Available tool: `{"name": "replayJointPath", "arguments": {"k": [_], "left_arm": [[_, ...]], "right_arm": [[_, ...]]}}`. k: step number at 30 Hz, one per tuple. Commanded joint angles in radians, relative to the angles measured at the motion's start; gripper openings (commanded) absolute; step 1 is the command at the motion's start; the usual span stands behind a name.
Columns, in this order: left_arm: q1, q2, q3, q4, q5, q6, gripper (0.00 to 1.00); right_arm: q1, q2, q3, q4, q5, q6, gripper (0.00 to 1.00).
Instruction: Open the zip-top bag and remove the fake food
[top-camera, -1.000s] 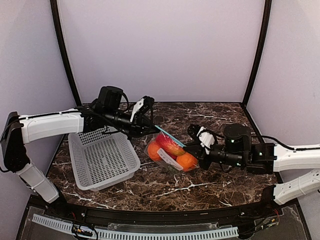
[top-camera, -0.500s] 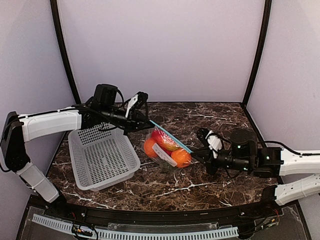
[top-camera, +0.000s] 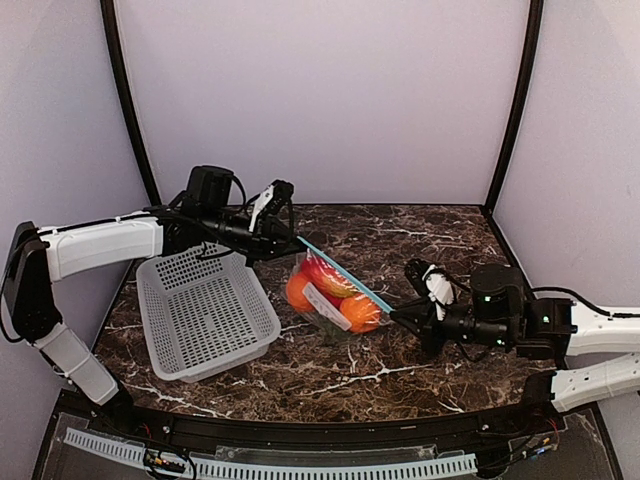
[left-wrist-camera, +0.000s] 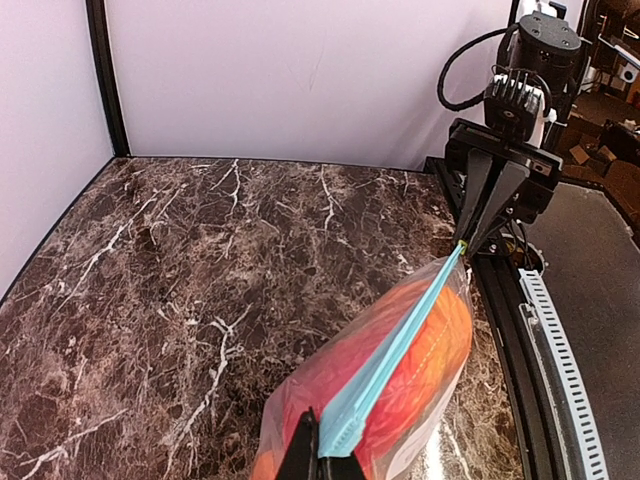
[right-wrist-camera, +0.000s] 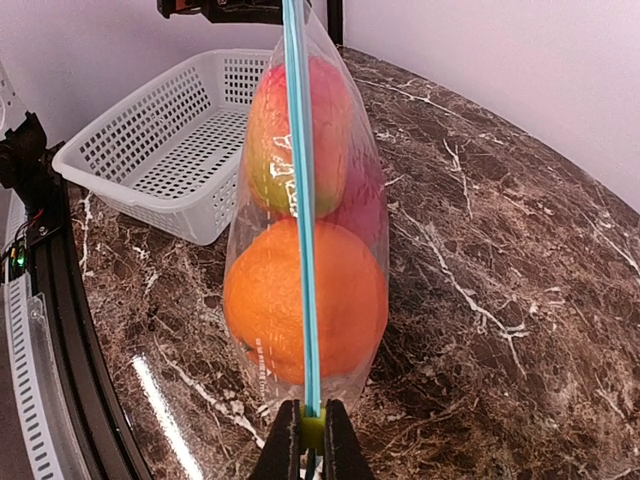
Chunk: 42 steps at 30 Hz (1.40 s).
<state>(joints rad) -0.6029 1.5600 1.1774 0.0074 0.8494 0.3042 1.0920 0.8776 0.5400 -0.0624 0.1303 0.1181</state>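
Observation:
I should let go of the green slider (top-camera: 388, 309) with my right gripper and pull the zip's middle (top-camera: 347, 275) open, because the bag's zip runs tight from the slider and the zip's edges are pressed together.
The zip-top bag (top-camera: 322, 300) hangs just above the table, stretched between both grippers, its light blue zip strip (top-camera: 345, 273) taut and running diagonally. My left gripper (top-camera: 293, 237) is shut on the strip's far-left end (left-wrist-camera: 345, 435). My right gripper (top-camera: 397, 313) is shut on the small green slider (right-wrist-camera: 312, 431) at the near-right end. Through the clear plastic shows the fake food: an orange (right-wrist-camera: 290, 300) lowest, a red and yellow-green piece (right-wrist-camera: 330, 130) above it, and another orange (top-camera: 298, 292). In the left wrist view the bag (left-wrist-camera: 400, 380) runs toward the right gripper (left-wrist-camera: 478, 235).
A white perforated basket (top-camera: 205, 315) stands on the dark marble table to the left of the bag, under the left arm; it also shows in the right wrist view as the basket (right-wrist-camera: 170, 140). Black posts and pale walls close in the back and sides.
My right gripper has drawn right and toward the near edge with the slider. The left gripper pulled slightly back and left. The zip strip now stretches longer and tighter between them.

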Motion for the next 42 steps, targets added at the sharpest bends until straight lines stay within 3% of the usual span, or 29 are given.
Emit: {"name": "replayJointPath", "arguments": {"k": [1, 3, 7, 11, 20, 24, 35, 42], "left_arm": [[0.031, -0.005, 0.047, 0.031, 0.0, 0.007, 0.01], [0.031, 0.001, 0.049, 0.034, 0.019, 0.009, 0.01], [0.017, -0.007, 0.02, 0.063, 0.108, 0.039, 0.01], [-0.021, -0.032, -0.026, 0.085, 0.105, 0.122, 0.01], [-0.075, -0.019, -0.027, 0.016, 0.087, 0.21, 0.01], [-0.092, -0.017, -0.032, 0.038, 0.108, 0.184, 0.01], [-0.121, 0.012, -0.074, 0.139, 0.16, 0.101, 0.01], [-0.126, 0.041, -0.078, 0.16, 0.173, 0.075, 0.01]], "right_arm": [[-0.006, 0.0, -0.022, -0.081, -0.024, 0.022, 0.02], [-0.005, 0.016, -0.012, -0.071, -0.045, 0.015, 0.08], [-0.004, 0.027, 0.028, -0.023, -0.113, 0.007, 0.41], [-0.004, 0.04, 0.096, 0.001, -0.126, -0.011, 0.54], [-0.005, 0.231, 0.271, -0.04, -0.144, -0.037, 0.52], [-0.004, 0.262, 0.317, -0.02, -0.159, -0.039, 0.5], [-0.005, 0.331, 0.347, 0.0, -0.174, -0.05, 0.33], [-0.005, 0.356, 0.342, -0.003, -0.178, -0.048, 0.31]]}}
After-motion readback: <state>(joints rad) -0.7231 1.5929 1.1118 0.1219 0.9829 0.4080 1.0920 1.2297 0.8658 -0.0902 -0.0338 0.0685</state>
